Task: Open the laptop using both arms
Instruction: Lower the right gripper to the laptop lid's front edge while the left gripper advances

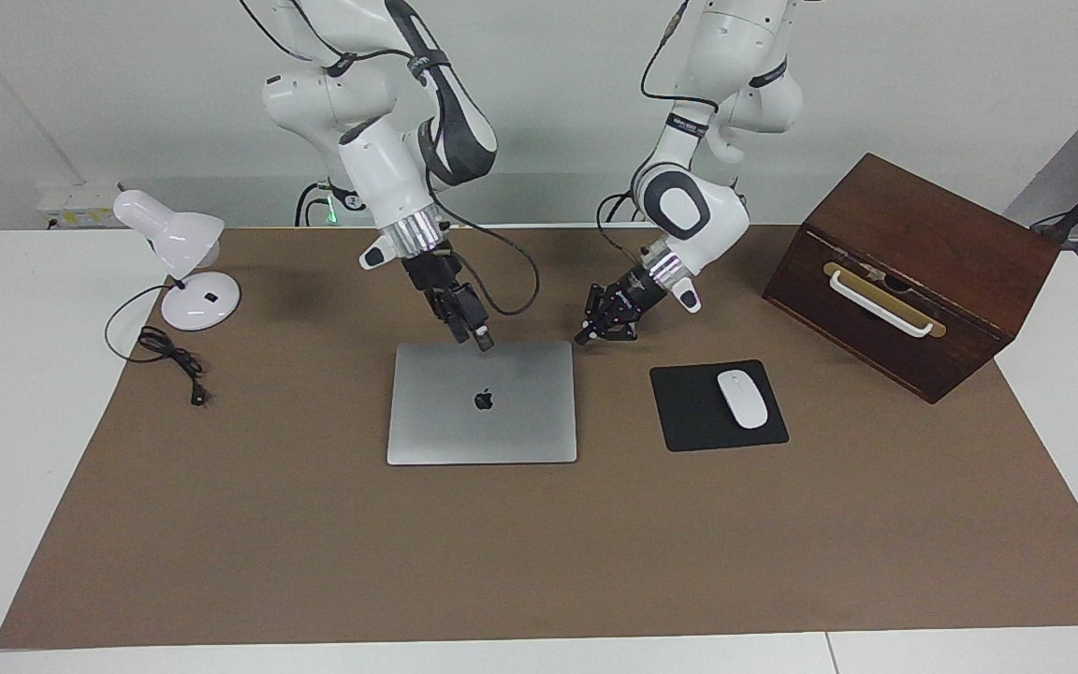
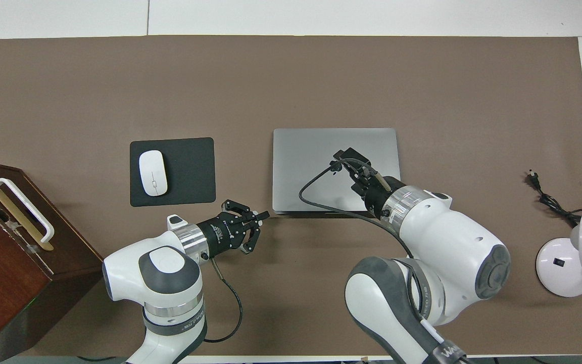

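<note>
A dark gap (image 2: pixel 304 213) can be seen along the laptop's near edge, so the lid (image 2: pixel 307 164) will turn back around its far edge when I raise it.
The silver-grey laptop (image 1: pixel 502 426) lies on the brown mat, its lid slightly raised at the edge nearer to the robots, its dark logo up; it also shows in the overhead view (image 2: pixel 306 151). My right gripper (image 1: pixel 475 337) is open over the middle of the lid; in the overhead view (image 2: pixel 345 154) it covers part of the lid. My left gripper (image 1: pixel 584 337) is shut and empty, low over the mat just off the laptop's corner toward the left arm's end, nearer to the robots. It also shows in the overhead view (image 2: pixel 264 216).
A black mousepad (image 1: pixel 689 417) with a white mouse (image 1: pixel 743 399) lies beside the laptop toward the left arm's end. A brown wooden box (image 1: pixel 913 271) with a white handle stands past it. A white desk lamp (image 1: pixel 179 253) and its cable (image 1: pixel 174 360) are at the right arm's end.
</note>
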{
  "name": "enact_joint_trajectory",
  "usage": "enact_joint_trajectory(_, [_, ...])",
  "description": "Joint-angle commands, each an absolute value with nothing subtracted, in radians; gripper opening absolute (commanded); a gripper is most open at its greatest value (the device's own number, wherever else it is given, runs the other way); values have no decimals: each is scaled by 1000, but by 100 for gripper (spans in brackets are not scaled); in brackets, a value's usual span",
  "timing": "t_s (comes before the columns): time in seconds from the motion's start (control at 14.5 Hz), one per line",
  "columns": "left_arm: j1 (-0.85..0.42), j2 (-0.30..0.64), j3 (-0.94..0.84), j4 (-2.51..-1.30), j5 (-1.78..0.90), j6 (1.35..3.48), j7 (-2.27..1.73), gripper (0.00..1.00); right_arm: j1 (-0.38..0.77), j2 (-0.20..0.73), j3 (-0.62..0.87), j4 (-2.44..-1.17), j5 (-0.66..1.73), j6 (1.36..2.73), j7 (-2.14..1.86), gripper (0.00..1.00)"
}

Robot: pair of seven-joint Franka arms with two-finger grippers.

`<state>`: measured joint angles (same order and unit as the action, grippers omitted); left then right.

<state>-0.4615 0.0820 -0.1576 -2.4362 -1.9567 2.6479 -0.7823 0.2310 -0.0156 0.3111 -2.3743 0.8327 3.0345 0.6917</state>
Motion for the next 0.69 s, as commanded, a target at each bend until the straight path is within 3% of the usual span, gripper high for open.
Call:
enact_joint_trajectory(0.0, [-488, 94, -144, -2424, -2000, 2668, -753, 0, 233, -6, 327, -2379, 890, 3068, 704, 100])
enact_joint_trajectory(0.62, [-503, 138, -144, -2376, -2040, 2686, -746, 0, 242, 3, 327, -2384, 977, 3057, 710, 100])
